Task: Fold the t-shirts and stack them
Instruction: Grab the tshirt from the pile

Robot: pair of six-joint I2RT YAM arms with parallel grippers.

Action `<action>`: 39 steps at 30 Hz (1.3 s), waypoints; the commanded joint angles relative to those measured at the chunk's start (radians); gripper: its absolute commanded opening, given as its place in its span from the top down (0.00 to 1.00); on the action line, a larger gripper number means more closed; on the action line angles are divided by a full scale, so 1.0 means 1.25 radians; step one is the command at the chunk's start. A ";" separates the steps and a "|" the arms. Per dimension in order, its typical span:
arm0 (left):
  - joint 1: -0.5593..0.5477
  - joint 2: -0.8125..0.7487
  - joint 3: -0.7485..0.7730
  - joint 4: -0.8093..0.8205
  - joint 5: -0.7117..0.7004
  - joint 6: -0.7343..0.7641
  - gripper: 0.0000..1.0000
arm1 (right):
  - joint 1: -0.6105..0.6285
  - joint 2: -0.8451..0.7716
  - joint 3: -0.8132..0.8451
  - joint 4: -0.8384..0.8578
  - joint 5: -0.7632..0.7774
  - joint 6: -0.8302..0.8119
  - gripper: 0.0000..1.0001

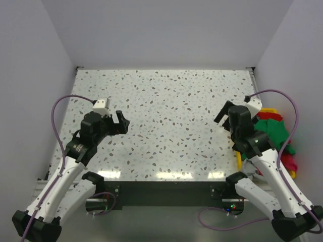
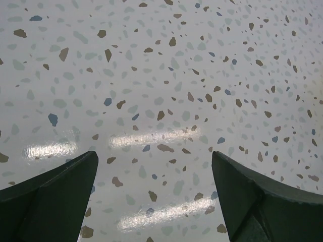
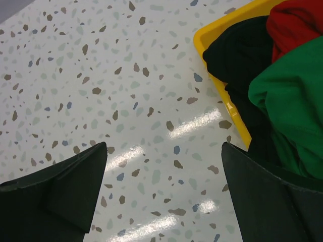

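Note:
The green shirt's loose edge is on top of the red and black shirts, so the green shirt will come away by itself when I lift it.
The t-shirts lie crumpled in a yellow bin at the table's right edge. A bright green shirt is on top, with a black one and a red one beside it. From above I see the green shirt and a red shirt. My right gripper is open and empty, over the table just left of the bin; its midpoint in the wrist view is over bare table. My left gripper is open and empty over the left part of the table.
The speckled table is walled by white panels at the back and sides. Purple cables loop from both arms. The yellow bin's rim runs along the table's right edge, close to the right arm.

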 commanded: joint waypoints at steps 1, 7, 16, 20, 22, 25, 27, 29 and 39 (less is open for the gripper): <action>0.004 0.002 0.004 0.011 0.009 0.010 0.00 | 0.000 -0.014 0.026 -0.018 0.036 0.001 0.01; 0.004 0.003 0.004 0.013 0.012 0.009 0.00 | 0.000 0.004 0.045 -0.043 0.019 -0.004 0.03; 0.003 0.008 0.002 0.015 0.015 0.010 0.00 | 0.000 0.160 0.203 -0.186 0.138 0.049 0.06; 0.004 0.023 0.003 0.015 0.021 0.010 0.00 | -0.001 0.264 0.333 -0.289 0.306 0.051 0.04; 0.004 0.029 0.004 0.014 0.023 0.011 0.00 | -0.034 0.337 0.413 -0.382 0.415 0.071 0.01; 0.001 0.031 0.004 0.014 0.025 0.011 0.00 | -0.157 0.397 0.471 -0.442 0.411 0.081 0.01; 0.001 0.034 0.004 0.014 0.028 0.013 0.00 | -0.230 0.393 0.438 -0.394 0.400 0.050 0.01; -0.001 0.038 0.003 0.014 0.030 0.011 0.00 | -0.283 0.374 0.403 -0.342 0.313 0.010 0.01; -0.008 0.045 0.003 0.014 0.032 0.014 0.00 | -0.487 0.338 0.212 -0.193 0.167 0.027 0.02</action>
